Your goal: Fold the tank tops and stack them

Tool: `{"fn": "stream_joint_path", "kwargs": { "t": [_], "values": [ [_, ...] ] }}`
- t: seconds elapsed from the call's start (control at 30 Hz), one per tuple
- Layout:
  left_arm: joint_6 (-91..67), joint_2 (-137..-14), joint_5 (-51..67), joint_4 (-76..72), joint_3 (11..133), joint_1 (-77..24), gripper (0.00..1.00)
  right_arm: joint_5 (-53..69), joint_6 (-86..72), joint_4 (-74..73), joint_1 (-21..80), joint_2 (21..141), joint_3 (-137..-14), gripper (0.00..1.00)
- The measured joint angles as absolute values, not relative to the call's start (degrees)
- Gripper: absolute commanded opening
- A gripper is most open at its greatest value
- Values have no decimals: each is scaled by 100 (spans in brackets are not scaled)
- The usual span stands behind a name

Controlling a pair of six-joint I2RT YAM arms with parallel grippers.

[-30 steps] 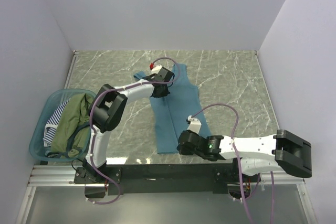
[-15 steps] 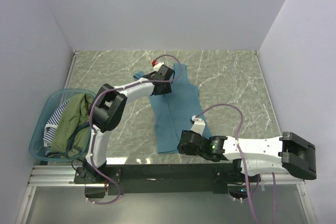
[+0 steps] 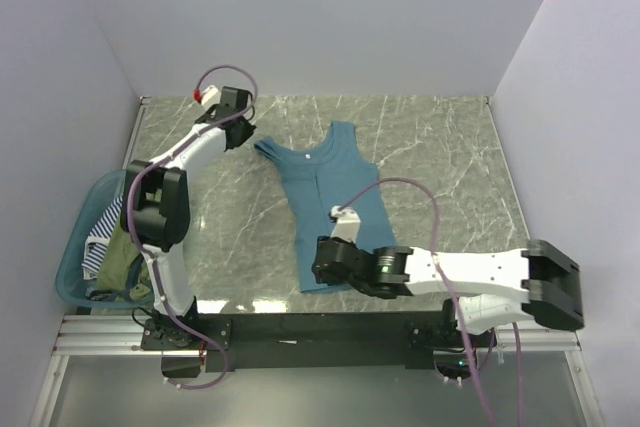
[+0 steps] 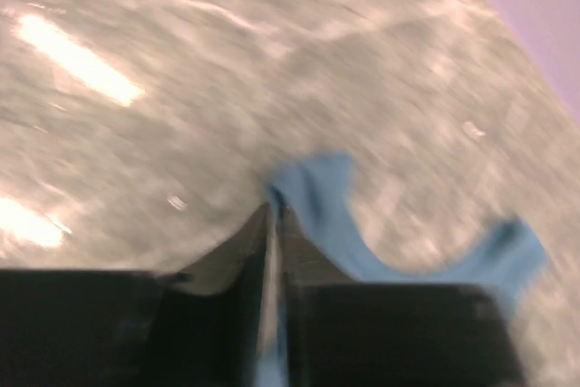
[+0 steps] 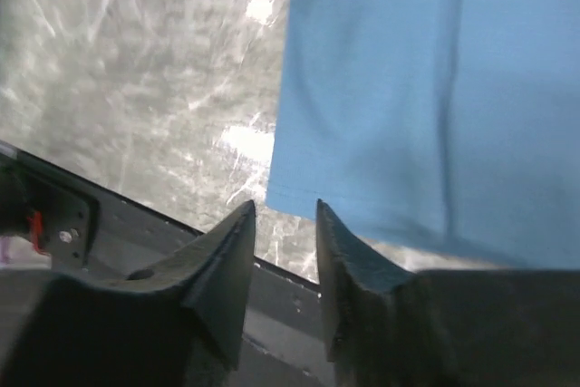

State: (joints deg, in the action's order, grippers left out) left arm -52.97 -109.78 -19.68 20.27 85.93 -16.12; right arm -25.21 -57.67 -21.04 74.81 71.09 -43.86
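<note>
The strap [image 3: 270,150] near my left gripper sticks out away from the neckline, so next my left gripper will press its closed fingertips on the strap's end [image 3: 261,143] and push it straight before folding.
The teal-blue tank top [image 3: 335,207] lies spread flat in the middle of the table, straps toward the back. My left gripper [image 3: 243,127] is at the back left, just off the end of the top's left strap [image 4: 313,192]. That wrist view is blurred: the fingers [image 4: 272,210] stand almost together, and whether they touch the strap does not show. My right gripper [image 3: 318,272] is at the near left corner of the hem [image 5: 299,192], open, with nothing between its fingers [image 5: 283,206]. The olive-green top [image 3: 120,257] and the striped top [image 3: 100,237] lie bunched in the tub.
A translucent teal tub [image 3: 72,265] stands at the table's left edge beside the left arm's elbow. The black rail [image 5: 181,242] along the near edge lies a little in front of my right gripper. Walls close in the table on three sides.
My left arm swung from over the top's neckline to the back left corner. My right gripper slid left along the hem. Both went from shut to parted, and the top's whole neckline now shows.
</note>
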Motion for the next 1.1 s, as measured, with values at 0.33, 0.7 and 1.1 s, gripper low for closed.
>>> {"fn": "stream_joint_path", "kwargs": {
  "t": [0.33,0.7,1.1],
  "values": [
    [-5621,-12075,-1695,2320,8746,-1273,0,-2053,-5168,-1588,7502,8543,-4768,37],
    [-5776,-12263,-1007,1514,8718,-1302,10,-1699,-5004,-1052,7502,9013,-4742,34],
    [-5673,-12328,-373,425,8731,-1406,13,-1535,-5052,-628,7502,9026,-4377,33]
  ]
}}
